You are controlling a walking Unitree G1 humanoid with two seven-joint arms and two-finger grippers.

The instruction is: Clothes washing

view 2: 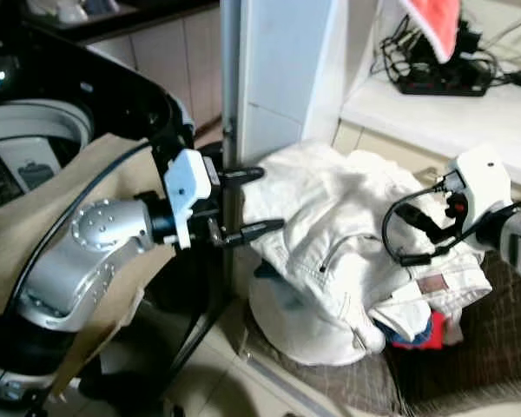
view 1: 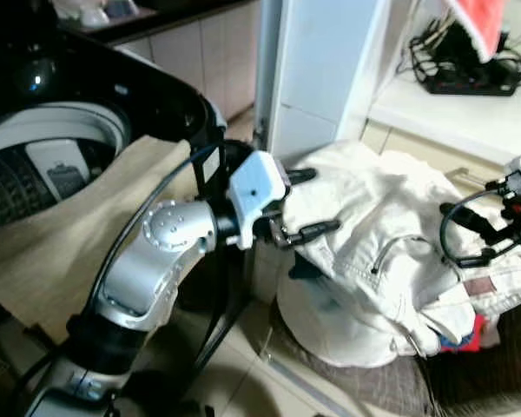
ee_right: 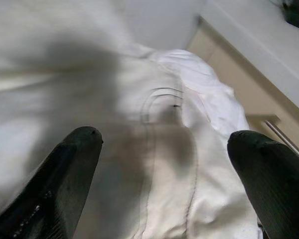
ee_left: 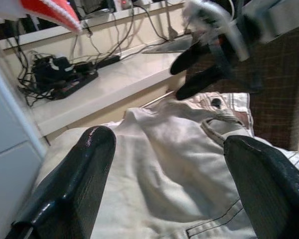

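A red and blue item [view 1: 465,337] sticks out from under the edge of the white cloth [view 1: 365,221]. More clothes hidden underneath should stay behind when I lift the cloth.
A heap of white clothes [view 1: 373,252] lies on a brown-covered seat right of the washing machine. My left gripper [view 1: 306,203] is open at the heap's left edge, its fingers [ee_left: 74,184] spread over the white cloth [ee_left: 159,174]. At the heap's right side my right gripper [view 1: 469,234] is open too, and its fingers [ee_right: 70,169] hover just above the white fabric [ee_right: 154,149]. The washing machine's open drum [view 1: 43,165] lies at the left, with a beige cloth [view 1: 61,234] draped over its front rim.
A white cabinet [view 1: 326,61] stands behind the heap. A shelf at the right carries a black power strip with cables [view 1: 469,74], and a red cloth [view 1: 478,22] hangs above it. A red and blue item [view 1: 469,334] peeks from under the heap. A brown checked seat cover [view 1: 486,373] lies below.
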